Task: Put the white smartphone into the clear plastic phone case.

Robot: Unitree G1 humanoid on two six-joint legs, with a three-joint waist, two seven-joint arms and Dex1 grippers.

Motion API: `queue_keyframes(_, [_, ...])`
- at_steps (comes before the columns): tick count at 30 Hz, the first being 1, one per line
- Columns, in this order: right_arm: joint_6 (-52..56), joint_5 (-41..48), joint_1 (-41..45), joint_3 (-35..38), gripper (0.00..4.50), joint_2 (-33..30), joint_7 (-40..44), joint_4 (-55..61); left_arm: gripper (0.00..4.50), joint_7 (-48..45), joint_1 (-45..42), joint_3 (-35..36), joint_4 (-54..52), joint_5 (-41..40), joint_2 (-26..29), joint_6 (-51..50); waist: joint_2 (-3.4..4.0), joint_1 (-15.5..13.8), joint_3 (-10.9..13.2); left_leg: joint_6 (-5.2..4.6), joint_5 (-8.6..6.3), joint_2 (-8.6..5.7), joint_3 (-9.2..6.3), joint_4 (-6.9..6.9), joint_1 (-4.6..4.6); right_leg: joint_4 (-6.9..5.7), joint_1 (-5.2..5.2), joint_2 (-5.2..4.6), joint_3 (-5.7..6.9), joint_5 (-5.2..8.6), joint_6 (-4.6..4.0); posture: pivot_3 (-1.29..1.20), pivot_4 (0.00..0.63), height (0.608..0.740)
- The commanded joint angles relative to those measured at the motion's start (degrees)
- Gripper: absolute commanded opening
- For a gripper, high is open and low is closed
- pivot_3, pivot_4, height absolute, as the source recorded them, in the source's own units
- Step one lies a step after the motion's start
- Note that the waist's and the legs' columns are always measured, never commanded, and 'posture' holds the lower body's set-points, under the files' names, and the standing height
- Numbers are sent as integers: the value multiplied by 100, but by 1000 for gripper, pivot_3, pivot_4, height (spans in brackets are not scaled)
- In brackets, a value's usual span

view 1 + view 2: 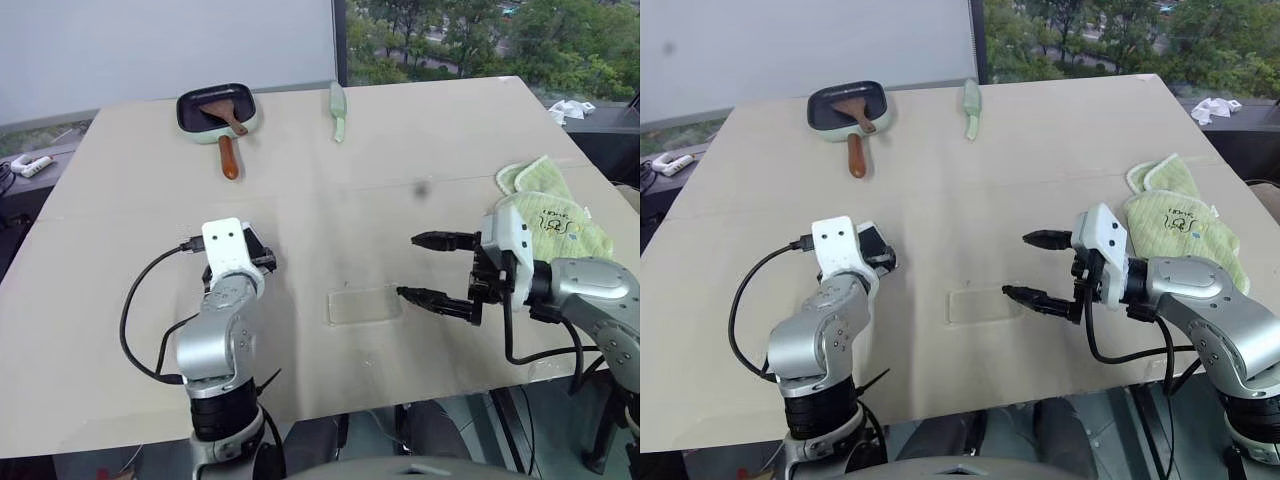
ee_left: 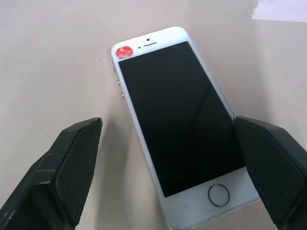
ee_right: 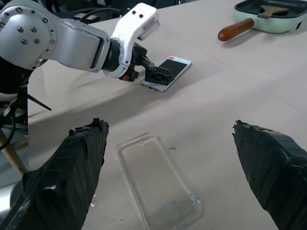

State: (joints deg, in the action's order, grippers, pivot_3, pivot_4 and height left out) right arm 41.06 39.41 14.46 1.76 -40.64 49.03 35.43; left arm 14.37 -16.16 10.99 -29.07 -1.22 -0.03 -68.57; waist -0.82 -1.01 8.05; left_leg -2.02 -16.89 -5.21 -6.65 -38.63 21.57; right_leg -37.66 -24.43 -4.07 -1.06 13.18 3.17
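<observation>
The clear plastic phone case (image 1: 364,306) is lying loose and has a raised rim (image 3: 177,172), so I expect the case to slide along when I push the white smartphone into it.
The white smartphone (image 2: 177,120) lies flat on the table, screen up, with a red sticker at its far corner. My left gripper (image 2: 168,123) is open and angled down over the phone's home-button end. One finger is at the phone's long edge and the other stands apart from it. The clear plastic phone case (image 1: 362,304) lies empty on the table between the two arms, near the front edge. My right gripper (image 1: 408,266) is open, points left, and hovers just right of the case (image 3: 158,179) with nothing in it.
A dark pan (image 1: 215,110) with a wooden spatula sits at the back left, and a pale green utensil (image 1: 338,110) lies beside it. Green cloths (image 1: 545,200) lie at the right edge behind my right arm. A black cable loops by my left arm.
</observation>
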Motion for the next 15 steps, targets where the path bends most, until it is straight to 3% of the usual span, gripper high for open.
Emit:
queue_keyframes(1, [-144, 65, 31, 133, 4480, -23, -16, 99, 4500, 10, 106, -99, 295, 55, -203, -106, 1, -1, -1, 0, 0, 0, 0, 0, -1, 0, 1, 0, 0, 0, 0, 0, 150, 740])
queue_keyframes(12, [-249, 88, -93, 130, 4480, -74, 63, 85, 4500, 191, 142, 574, 314, 146, -776, -245, 3, 0, -4, -1, 0, 0, -1, -1, -1, 3, 3, 0, 1, 0, 1, 0, 150, 740])
queue_keyframes(15, [-271, 74, -112, 122, 4500, -82, 80, 77, 3717, 223, 121, 689, 304, 142, -874, -304, 16, 17, -12, 0, -1, 2, 1, 1, -5, 1, 3, 2, 0, 0, 1, 0, 150, 740])
